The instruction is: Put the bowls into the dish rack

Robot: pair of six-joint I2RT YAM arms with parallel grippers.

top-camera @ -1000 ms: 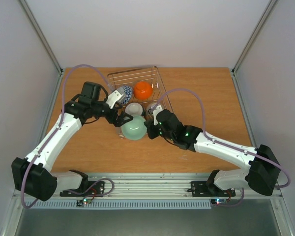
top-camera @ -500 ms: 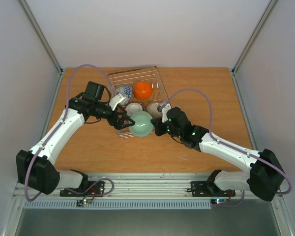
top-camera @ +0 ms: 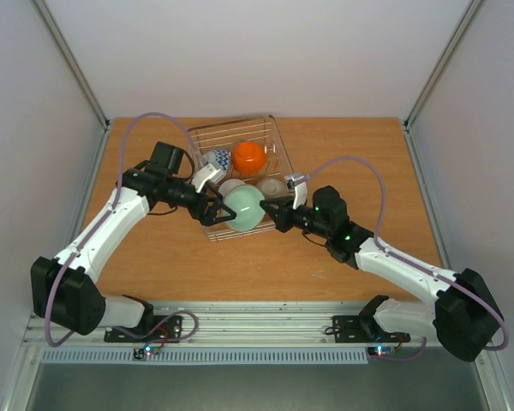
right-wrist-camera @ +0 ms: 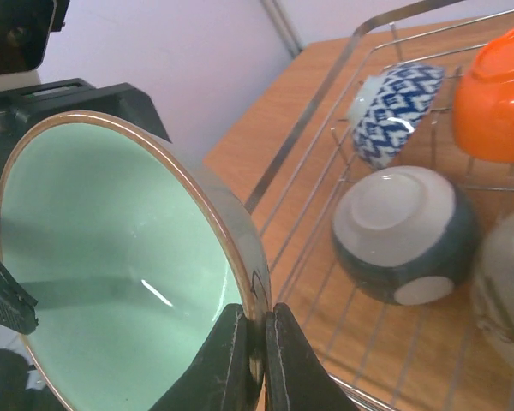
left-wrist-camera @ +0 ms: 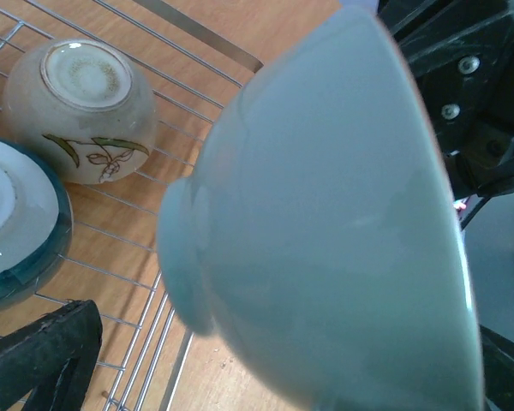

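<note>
My left gripper should hold the bowl's rim (right-wrist-camera: 167, 157) while my right gripper takes a new grip to turn the bowl over, because the pale green bowl's opening (top-camera: 243, 208) still faces sideways, toward my base.
A pale green bowl (top-camera: 244, 208) hangs tipped on its side over the near edge of the dish rack (top-camera: 240, 130). My right gripper (top-camera: 271, 208) is shut on its rim; the right wrist view shows both fingers pinching the copper-edged rim (right-wrist-camera: 257, 342) beside the green inside (right-wrist-camera: 111, 274). My left gripper (top-camera: 220, 210) is open on the bowl's other side, and the bowl's outside (left-wrist-camera: 325, 223) fills its view. Whether it touches the bowl I cannot tell. In the rack lie an orange bowl (top-camera: 249, 157), a blue-patterned bowl (top-camera: 218, 159), a teal-banded bowl (top-camera: 231, 187) and a beige bowl (top-camera: 272, 186).
The rack's wire rim (right-wrist-camera: 317, 145) runs just under the held bowl. The teal-banded bowl (right-wrist-camera: 403, 231) and the beige bowl (left-wrist-camera: 77, 111) lie upside down close behind it. Bare wooden table (top-camera: 343, 154) lies right of the rack, with grey walls on both sides.
The right gripper has raised the pale green bowl a little over the rack's near edge. The left gripper stayed open beside it.
</note>
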